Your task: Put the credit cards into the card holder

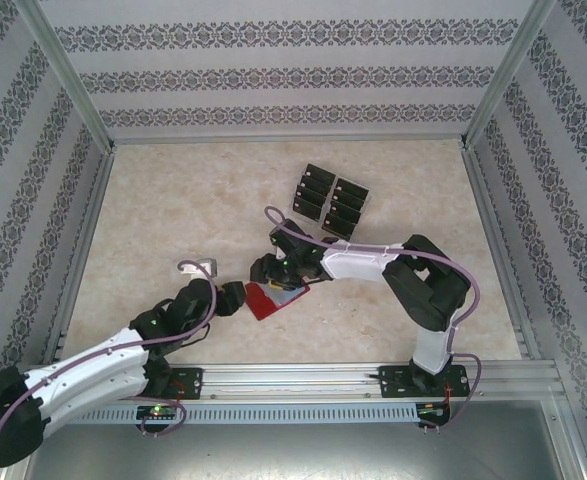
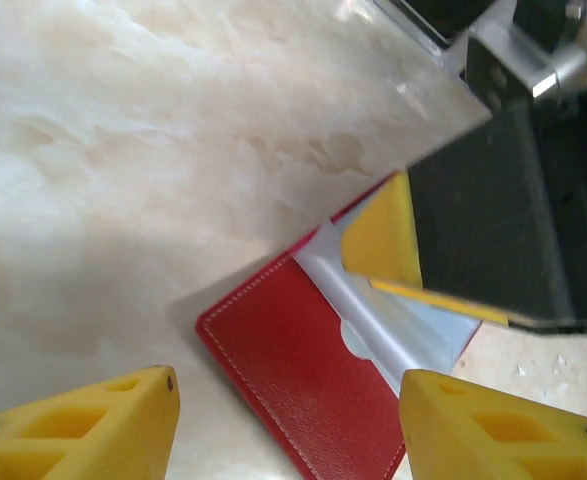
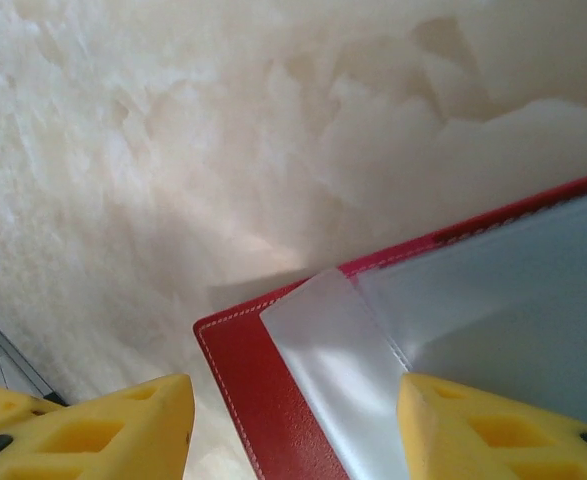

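The clear inner pocket (image 3: 338, 345) is curling up before the end of the red cover, so the robot's right gripper should move back first and then sweep the pocket flat over the cover (image 3: 258, 380).
The card holder (image 1: 270, 300) is a red wallet lying open on the table, its grey-blue inside (image 1: 289, 296) facing up. My left gripper (image 1: 235, 298) stands open at its left end; in the left wrist view the yellow fingers (image 2: 103, 420) straddle the red cover (image 2: 303, 375). My right gripper (image 1: 268, 268) is open just behind the wallet, low over its clear inner pocket (image 3: 338, 370), with one yellow fingertip (image 2: 383, 235) down on the grey-blue lining. The credit cards (image 1: 318, 187), several small black ones, stand in two rows farther back. Neither gripper holds a card.
The cards sit in a clear slotted stand (image 1: 367, 198) behind the right arm. Patterned walls and aluminium posts close in the marbled table (image 1: 173, 210) on three sides. A metal rail (image 1: 303, 378) with both arm bases runs along the near edge.
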Controlling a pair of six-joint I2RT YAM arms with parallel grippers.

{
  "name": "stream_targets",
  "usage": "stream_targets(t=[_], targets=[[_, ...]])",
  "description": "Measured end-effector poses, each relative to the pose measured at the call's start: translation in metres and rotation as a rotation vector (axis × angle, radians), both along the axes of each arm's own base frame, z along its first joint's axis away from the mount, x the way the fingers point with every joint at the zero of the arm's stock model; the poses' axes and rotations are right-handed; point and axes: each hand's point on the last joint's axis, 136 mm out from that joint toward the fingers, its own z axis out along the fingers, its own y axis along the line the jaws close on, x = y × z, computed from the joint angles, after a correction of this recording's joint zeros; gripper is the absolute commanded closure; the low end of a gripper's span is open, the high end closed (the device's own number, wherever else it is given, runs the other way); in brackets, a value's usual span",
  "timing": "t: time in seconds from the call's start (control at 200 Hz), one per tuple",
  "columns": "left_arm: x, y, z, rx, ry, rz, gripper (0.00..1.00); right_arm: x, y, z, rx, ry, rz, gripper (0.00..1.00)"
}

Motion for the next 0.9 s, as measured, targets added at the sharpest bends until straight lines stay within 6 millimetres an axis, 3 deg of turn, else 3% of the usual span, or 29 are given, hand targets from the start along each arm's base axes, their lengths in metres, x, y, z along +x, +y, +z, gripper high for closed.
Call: stream_targets(t=[0.255, 0.525, 0.635, 0.73, 0.829, 0.899], targets=[[0.0, 0.019, -0.007, 0.047, 0.036, 0.09, 0.39, -0.039, 0.023, 0.003, 0.003, 0.01, 0.078, 0.43], [0.009, 0.03, 0.008, 0.053, 0.03, 0.17, 0.39, -0.061, 0.035, 0.018, 0.013, 0.008, 0.122, 0.43], [0.012, 0.033, 0.014, 0.048, 0.019, 0.189, 0.39, -0.076, 0.03, 0.046, 0.048, -0.027, 0.152, 0.43], [0.014, 0.032, 0.017, 0.049, 0.023, 0.191, 0.39, -0.078, 0.022, 0.09, 0.115, -0.104, 0.159, 0.42], [0.015, 0.03, 0.016, 0.062, 0.039, 0.187, 0.39, -0.064, 0.005, 0.134, 0.183, -0.204, 0.126, 0.42], [0.015, 0.029, 0.012, 0.073, 0.056, 0.182, 0.39, -0.045, -0.012, 0.144, 0.186, -0.254, 0.078, 0.41]])
